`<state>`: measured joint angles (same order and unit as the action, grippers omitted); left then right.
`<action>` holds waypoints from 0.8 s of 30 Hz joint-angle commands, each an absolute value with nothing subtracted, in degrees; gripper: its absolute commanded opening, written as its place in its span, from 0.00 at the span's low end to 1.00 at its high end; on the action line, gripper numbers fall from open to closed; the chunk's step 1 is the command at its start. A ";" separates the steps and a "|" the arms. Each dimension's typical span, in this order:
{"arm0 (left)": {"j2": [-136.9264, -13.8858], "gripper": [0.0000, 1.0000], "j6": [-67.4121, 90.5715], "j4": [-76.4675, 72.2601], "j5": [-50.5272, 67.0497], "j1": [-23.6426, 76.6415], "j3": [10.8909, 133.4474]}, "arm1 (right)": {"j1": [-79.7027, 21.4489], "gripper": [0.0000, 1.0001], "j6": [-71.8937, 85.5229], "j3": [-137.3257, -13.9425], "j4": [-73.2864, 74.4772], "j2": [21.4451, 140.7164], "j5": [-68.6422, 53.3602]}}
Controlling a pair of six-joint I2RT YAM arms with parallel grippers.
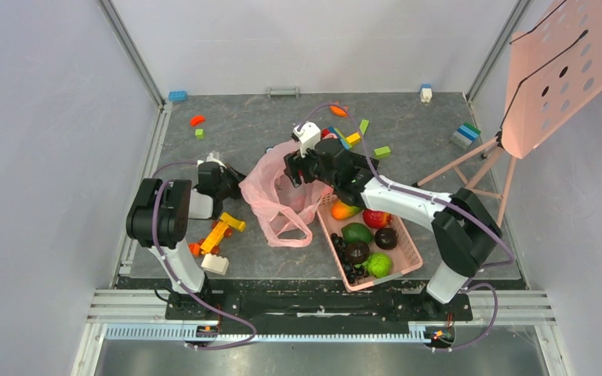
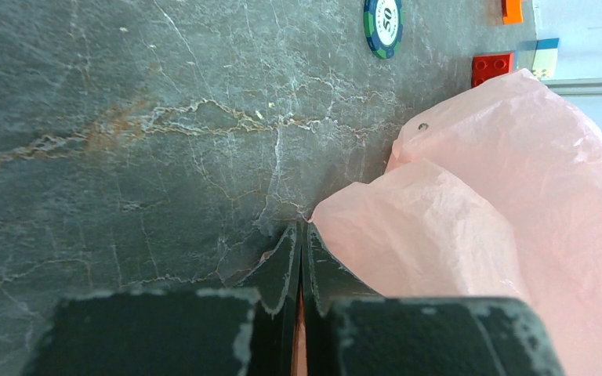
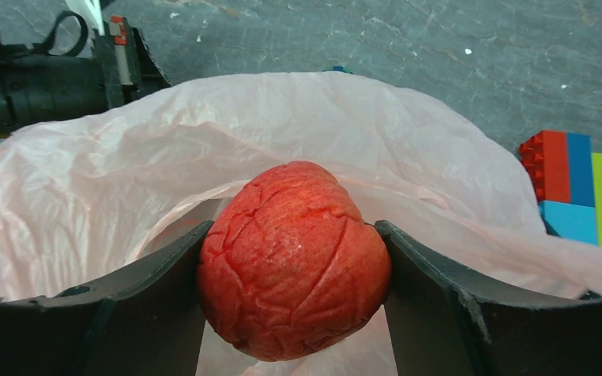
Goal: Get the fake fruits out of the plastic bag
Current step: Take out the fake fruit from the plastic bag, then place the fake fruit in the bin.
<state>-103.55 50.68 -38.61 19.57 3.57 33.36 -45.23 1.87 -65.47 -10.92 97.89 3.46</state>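
The red fruit (image 3: pixel 294 262) is clear of the plastic bag's folds. My right gripper should now go toward the pink basket and let go of the fruit beside the mango (image 1: pixel 360 220).
The pink plastic bag (image 1: pixel 278 196) lies in the middle of the table, its mouth open toward the right arm. My left gripper (image 1: pixel 235 182) is at the bag's left edge; in the left wrist view it (image 2: pixel 302 231) is shut on a thin fold of the bag (image 2: pixel 502 211). My right gripper (image 1: pixel 298 168) hangs over the bag's mouth. In the right wrist view it (image 3: pixel 294 227) is shut on a red textured fruit (image 3: pixel 294 258), with the bag (image 3: pixel 86 188) spread behind and below. Any other fruit inside the bag is hidden.
A rigid pink basket (image 1: pixel 407 235) to the right of the bag holds a lime-green bumpy fruit (image 1: pixel 378 265), a red fruit (image 1: pixel 375 218), a mango (image 1: pixel 345 210) and black grapes (image 1: pixel 341 251). Toy bricks (image 1: pixel 221 233) lie around the bag. A pink stand (image 1: pixel 564 70) is at the far right.
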 commanded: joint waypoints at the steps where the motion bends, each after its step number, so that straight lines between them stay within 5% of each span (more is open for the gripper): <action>1: -104.19 0.04 51.67 -38.45 19.95 3.55 34.61 | -45.17 0.62 1.84 -63.52 -11.26 91.97 3.82; 14: -104.06 0.04 51.76 -38.41 19.86 3.52 34.51 | -45.18 0.62 1.72 -48.32 -2.74 68.28 5.71; 24: -103.80 0.04 51.77 -38.61 19.88 3.54 34.33 | -45.16 0.63 6.03 -34.35 4.78 54.96 18.48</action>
